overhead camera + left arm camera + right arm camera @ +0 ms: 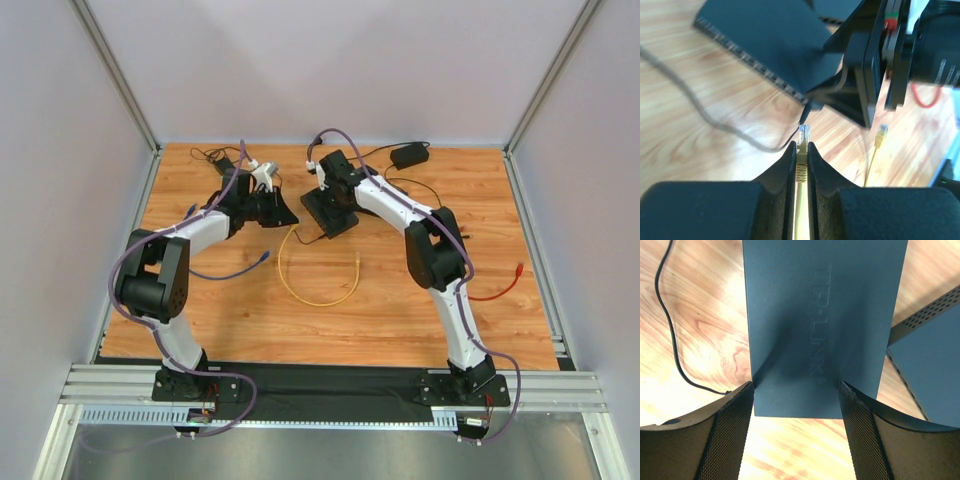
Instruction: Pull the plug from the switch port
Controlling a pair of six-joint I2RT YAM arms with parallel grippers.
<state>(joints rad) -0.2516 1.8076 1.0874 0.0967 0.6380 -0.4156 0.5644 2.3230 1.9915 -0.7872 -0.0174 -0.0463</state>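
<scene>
The yellow cable's plug (804, 134) hangs free of the switch. My left gripper should keep carrying it away and let it go beside the blue cable's far end (190, 211).
The dark TP-LINK switch (820, 315) lies on the wooden table, also in the top view (342, 221). My right gripper (329, 198) is over it, its fingers open. My left gripper (801, 150) is shut on the yellow cable's plug (803, 135). The plug's clear tip sticks out past the fingertips, free in the air a short way from the dark boxes ahead. In the top view the left gripper (285, 214) sits just left of the switch. The yellow cable (318, 300) loops toward me.
A second dark box with a vented edge (760, 45) lies beside the switch (932, 365). The yellow cable's other plug (881, 135) lies loose. A thin black lead (670, 335), a red cable (497, 288), a blue cable (240, 270) and a power brick (410, 155) are on the table.
</scene>
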